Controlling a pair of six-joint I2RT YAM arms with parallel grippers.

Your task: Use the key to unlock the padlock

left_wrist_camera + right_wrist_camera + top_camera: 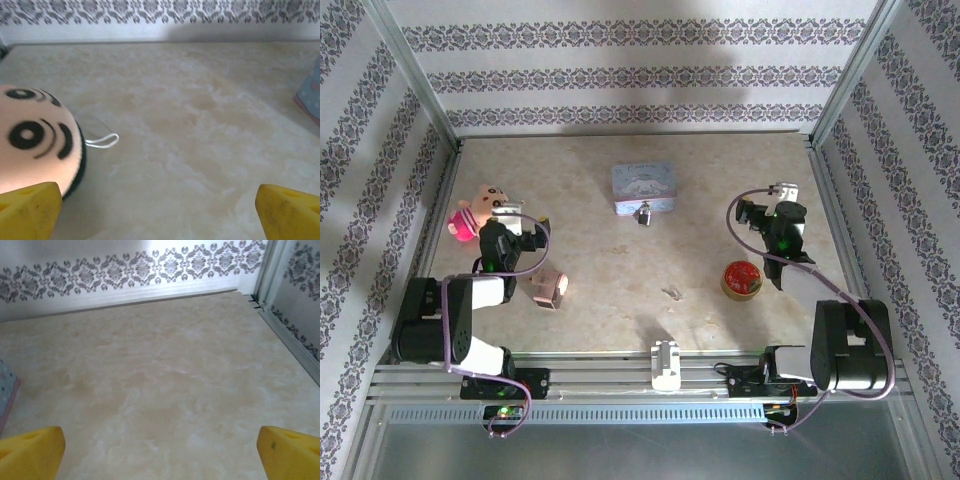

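Note:
The key is clear of the red tin (741, 279), so my open right gripper should keep moving toward the key (673, 293) until its fingers are around it, and then close.
The padlock (643, 213), small and dark with a silver shackle, lies on the beige table just in front of the pale-blue tin (643, 187). The key (672, 292) is a faint thin silvery shape near the table's middle, nearer the front. My left gripper (507, 211) stands at the left beside a pink plush toy (477, 207), far from both. Its yellow fingertips (27, 210) are wide apart, with only bare table between them, so it is open. My right gripper (783, 190) is at the right, also open, and its fingertips (292, 452) frame bare table.
A red round tin (741, 279) sits under the right arm. A small pinkish box (548, 288) lies by the left arm and a white block (666, 365) rests at the front rail. The plush's head (35, 145) lies close to my left finger. Walls enclose the table on three sides.

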